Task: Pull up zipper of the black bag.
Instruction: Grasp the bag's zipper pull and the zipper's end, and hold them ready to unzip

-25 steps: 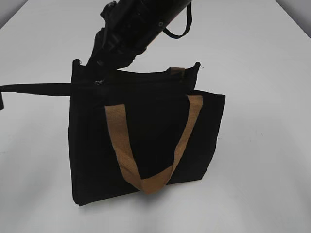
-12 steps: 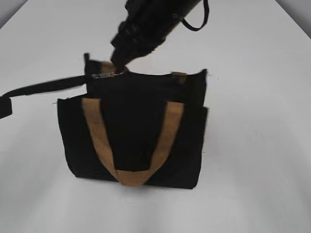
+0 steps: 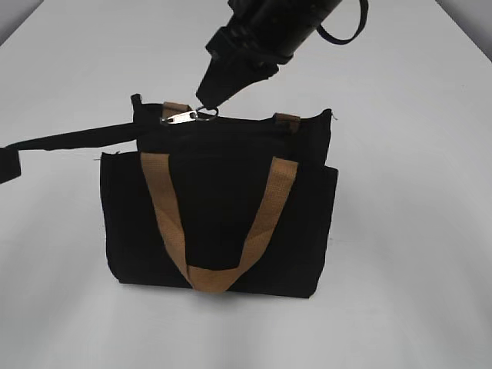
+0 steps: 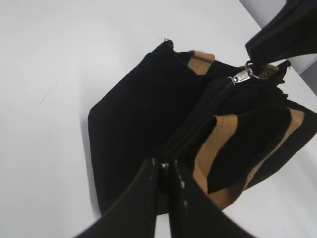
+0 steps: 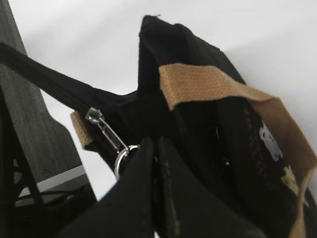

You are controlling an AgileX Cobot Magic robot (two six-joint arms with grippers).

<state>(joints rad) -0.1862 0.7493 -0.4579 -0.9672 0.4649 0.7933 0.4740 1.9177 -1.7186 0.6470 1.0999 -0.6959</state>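
Observation:
The zipper tail strap (image 3: 84, 137) slants down from the zipper pull, so next my left gripper pulls the strap in line with the bag's rim (image 3: 250, 121) before my right gripper slides the zipper pull.
The black bag (image 3: 215, 200) stands upright on the white table, its tan handle hanging down the front. The zipper's silvery pull (image 3: 183, 117) lies at the left end of the top rim. My right gripper (image 3: 206, 102) comes down from the top and is shut on the pull's ring (image 5: 121, 157); its fingertips (image 5: 154, 145) are pressed together. A black zipper tail strap (image 3: 69, 138) runs left from the rim to the frame edge. My left gripper (image 4: 164, 166) is shut on this strap and looks along it to the pull (image 4: 241, 76) and the bag (image 4: 133, 114).
White table (image 3: 415, 231) surrounds the bag on all sides. Tan strap tabs (image 3: 286, 119) sit on the bag's top rim. A loose black cable loop (image 3: 346, 31) hangs from the right arm above the bag. A dark stand (image 5: 29, 129) shows at the left of the right wrist view.
My right gripper has moved right and a little up with the pull. The bag has swung round and now faces the camera squarely. The strap on the left now slopes up to the rim.

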